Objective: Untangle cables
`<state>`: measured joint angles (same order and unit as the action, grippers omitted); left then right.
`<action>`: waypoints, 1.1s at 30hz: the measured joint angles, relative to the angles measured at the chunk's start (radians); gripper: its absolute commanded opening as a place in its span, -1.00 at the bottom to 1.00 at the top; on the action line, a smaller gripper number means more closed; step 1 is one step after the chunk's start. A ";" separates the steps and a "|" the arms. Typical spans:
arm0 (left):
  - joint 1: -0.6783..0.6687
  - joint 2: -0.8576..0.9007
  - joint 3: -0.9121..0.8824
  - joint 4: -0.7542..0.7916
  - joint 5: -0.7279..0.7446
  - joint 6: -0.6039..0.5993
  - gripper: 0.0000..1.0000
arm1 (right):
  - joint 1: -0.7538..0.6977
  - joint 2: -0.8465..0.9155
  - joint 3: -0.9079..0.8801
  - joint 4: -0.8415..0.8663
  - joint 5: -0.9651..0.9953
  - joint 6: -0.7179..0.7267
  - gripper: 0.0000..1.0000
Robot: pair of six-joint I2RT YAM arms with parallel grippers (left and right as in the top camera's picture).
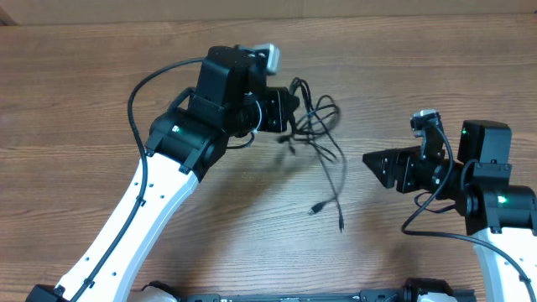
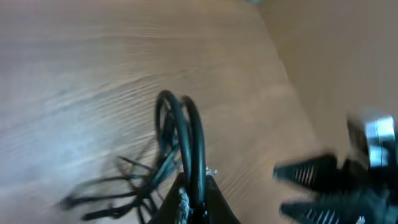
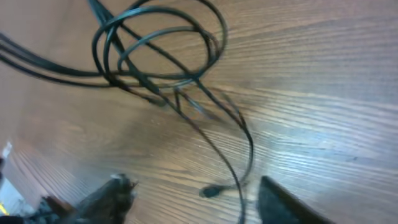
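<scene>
I can see the tangled loops [image 1: 319, 117] hanging at my left gripper, away from my right gripper, so my left gripper should bring them across for my right gripper to grab.
The cables [image 1: 317, 124] are thin black cords, looped in a tangle at the table's middle back. Two strands trail toward the front and end in small plugs [image 1: 315, 210]. My left gripper [image 1: 289, 117] is shut on the tangle's left side. In the left wrist view the loops [image 2: 180, 134] rise out of the closed left gripper [image 2: 193, 200]. My right gripper [image 1: 376, 170] stands open to the right of the trailing strands, with nothing in it. In the right wrist view a plug [image 3: 210, 191] and a strand lie on the wood between the right gripper's [image 3: 196, 198] spread fingers [image 3: 115, 193], below the coiled loops [image 3: 155, 50].
The wooden table [image 1: 101, 101] carries nothing besides the cables. The left arm's own thick black wire [image 1: 159, 80] arcs over its white link. In the left wrist view the right gripper [image 2: 323, 186] shows blurred at the right edge.
</scene>
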<state>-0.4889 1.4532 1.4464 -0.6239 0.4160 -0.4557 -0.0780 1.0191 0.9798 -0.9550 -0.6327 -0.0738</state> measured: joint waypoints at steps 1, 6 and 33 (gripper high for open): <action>0.000 0.000 0.000 -0.008 0.018 0.060 -0.92 | 0.000 0.000 0.000 -0.002 0.004 0.002 0.55; 0.000 0.000 0.000 -0.042 0.087 0.318 -0.91 | 0.000 0.000 0.000 -0.003 0.002 -0.010 0.60; 0.001 0.000 0.000 -0.004 0.376 0.702 -0.92 | 0.000 0.000 0.000 -0.043 -0.303 -0.649 0.54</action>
<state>-0.4881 1.4532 1.4464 -0.6277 0.7918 0.2459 -0.0780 1.0191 0.9798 -0.9981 -0.9352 -0.7223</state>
